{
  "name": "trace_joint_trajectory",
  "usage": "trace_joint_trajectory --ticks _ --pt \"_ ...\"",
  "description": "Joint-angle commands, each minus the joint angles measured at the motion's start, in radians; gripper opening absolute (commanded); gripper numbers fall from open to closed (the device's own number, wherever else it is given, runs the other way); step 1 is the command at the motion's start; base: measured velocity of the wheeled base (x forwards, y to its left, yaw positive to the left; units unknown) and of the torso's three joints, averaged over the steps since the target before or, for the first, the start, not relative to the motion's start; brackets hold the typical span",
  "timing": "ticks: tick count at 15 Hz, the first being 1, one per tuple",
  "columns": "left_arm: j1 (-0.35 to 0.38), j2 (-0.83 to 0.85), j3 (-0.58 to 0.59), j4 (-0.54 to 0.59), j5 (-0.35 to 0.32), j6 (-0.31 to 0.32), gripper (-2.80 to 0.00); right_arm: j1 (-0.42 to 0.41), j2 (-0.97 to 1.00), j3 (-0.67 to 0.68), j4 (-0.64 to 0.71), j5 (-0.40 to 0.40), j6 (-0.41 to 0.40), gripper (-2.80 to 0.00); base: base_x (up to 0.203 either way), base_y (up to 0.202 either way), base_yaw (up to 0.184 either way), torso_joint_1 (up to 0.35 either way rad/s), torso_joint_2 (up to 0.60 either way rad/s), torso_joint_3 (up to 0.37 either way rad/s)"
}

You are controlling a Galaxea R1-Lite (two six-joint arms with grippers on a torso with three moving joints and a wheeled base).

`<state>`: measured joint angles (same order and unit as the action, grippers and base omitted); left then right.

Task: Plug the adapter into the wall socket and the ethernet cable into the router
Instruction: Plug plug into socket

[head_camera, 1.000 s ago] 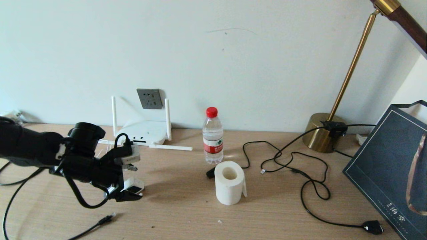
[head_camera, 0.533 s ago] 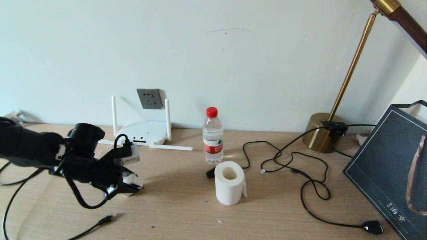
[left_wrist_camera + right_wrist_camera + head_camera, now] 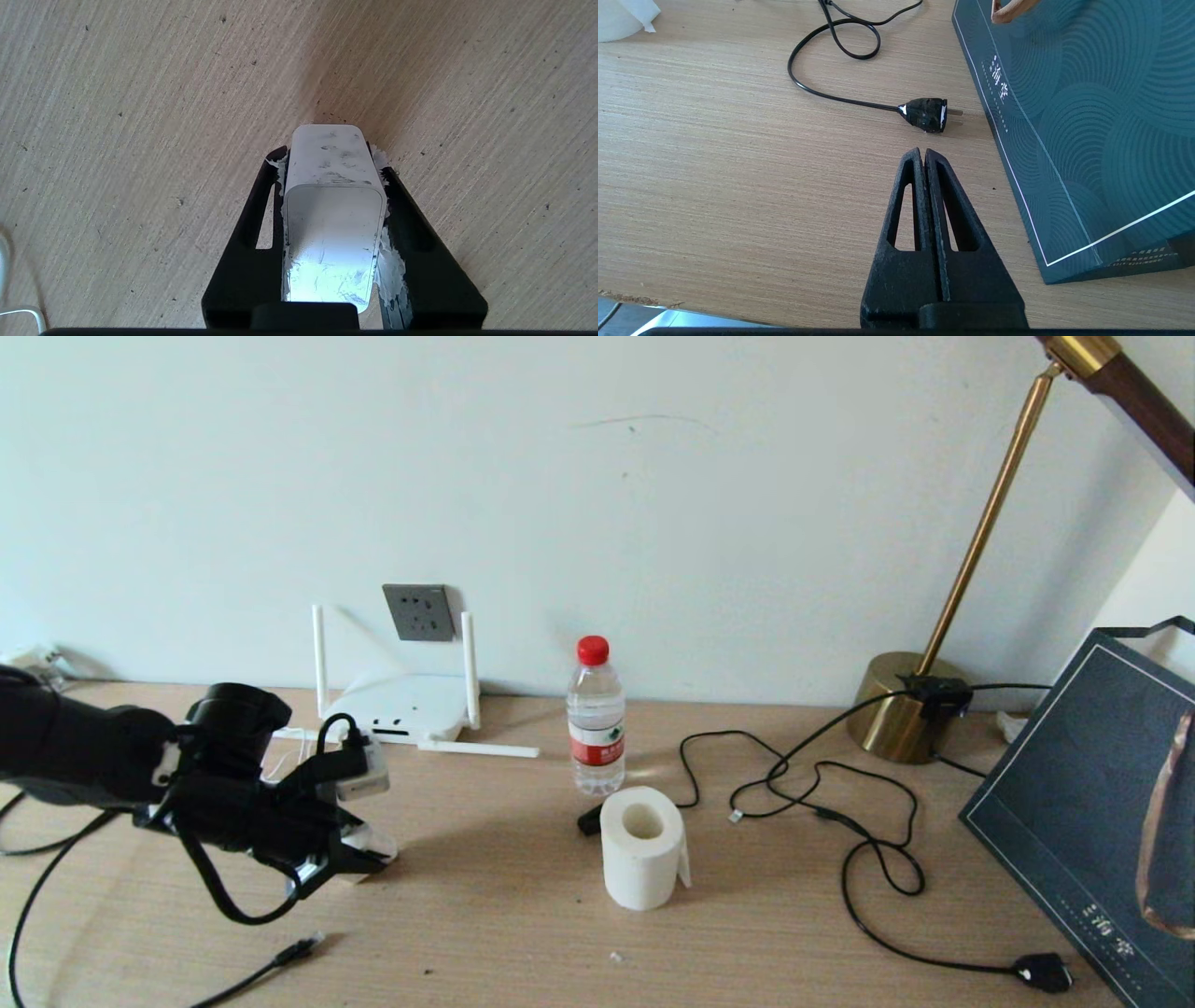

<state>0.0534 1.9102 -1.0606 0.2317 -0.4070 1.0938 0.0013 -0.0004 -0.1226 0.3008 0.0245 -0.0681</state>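
The adapter's cable end (image 3: 326, 293) is deep in my left gripper, at its palm. I should open that gripper, move back and grip the adapter (image 3: 334, 232) closer to the ends of the fingers before I plug it in.
The adapter (image 3: 331, 210), a small white cube, sits between the black fingers of my left gripper (image 3: 329, 156), which press on both its sides. In the head view the left gripper (image 3: 359, 854) is low over the left part of the desk, with the adapter (image 3: 375, 845) at desk level. The dark-grey wall socket (image 3: 418, 612) is on the wall behind the white router (image 3: 406, 702). The ethernet cable's plug (image 3: 297, 949) lies on the desk in front of the left arm. My right gripper (image 3: 923, 154) is shut and empty above the desk.
A water bottle (image 3: 596, 719) and a toilet-paper roll (image 3: 641, 847) stand mid-desk. The brass lamp base (image 3: 901, 719) trails a looping black cord ending in a chunky plug (image 3: 927, 114). A dark teal bag (image 3: 1102, 803) lies at the right, next to the right gripper.
My left gripper's fingers have closed from wide open onto the adapter and the arm has shifted slightly left. The right gripper has not moved.
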Motion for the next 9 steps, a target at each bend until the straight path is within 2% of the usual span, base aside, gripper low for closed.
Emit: trace_joint_trajectory --ticks 1,2,3,4,9 --pt "0.000 -0.007 0.003 0.000 -0.004 0.005 -2.80 0.000 0.000 0.000 0.001 0.002 -0.001 -2.80 0.000 0.000 0.000 0.000 0.00 0.000" --pt "0.000 -0.008 0.005 0.000 -0.004 0.005 -2.80 0.000 0.000 0.000 0.001 0.002 -0.001 -2.80 0.000 0.000 0.000 0.000 0.00 0.000" --pt "0.000 -0.010 0.005 0.000 -0.004 0.005 -2.19 0.000 0.000 0.000 0.001 0.002 -0.001 -2.80 0.000 0.000 0.000 0.000 0.00 0.000" --pt "0.000 -0.008 0.006 0.000 -0.004 0.005 0.00 0.000 0.000 0.000 0.001 0.002 -0.001 -2.80 0.000 0.000 0.000 0.000 0.00 0.000" --pt "0.000 -0.014 0.005 -0.002 -0.009 0.003 0.00 0.000 0.000 0.000 0.001 0.002 -0.001 -2.80 0.000 0.000 0.000 0.000 0.00 0.000"
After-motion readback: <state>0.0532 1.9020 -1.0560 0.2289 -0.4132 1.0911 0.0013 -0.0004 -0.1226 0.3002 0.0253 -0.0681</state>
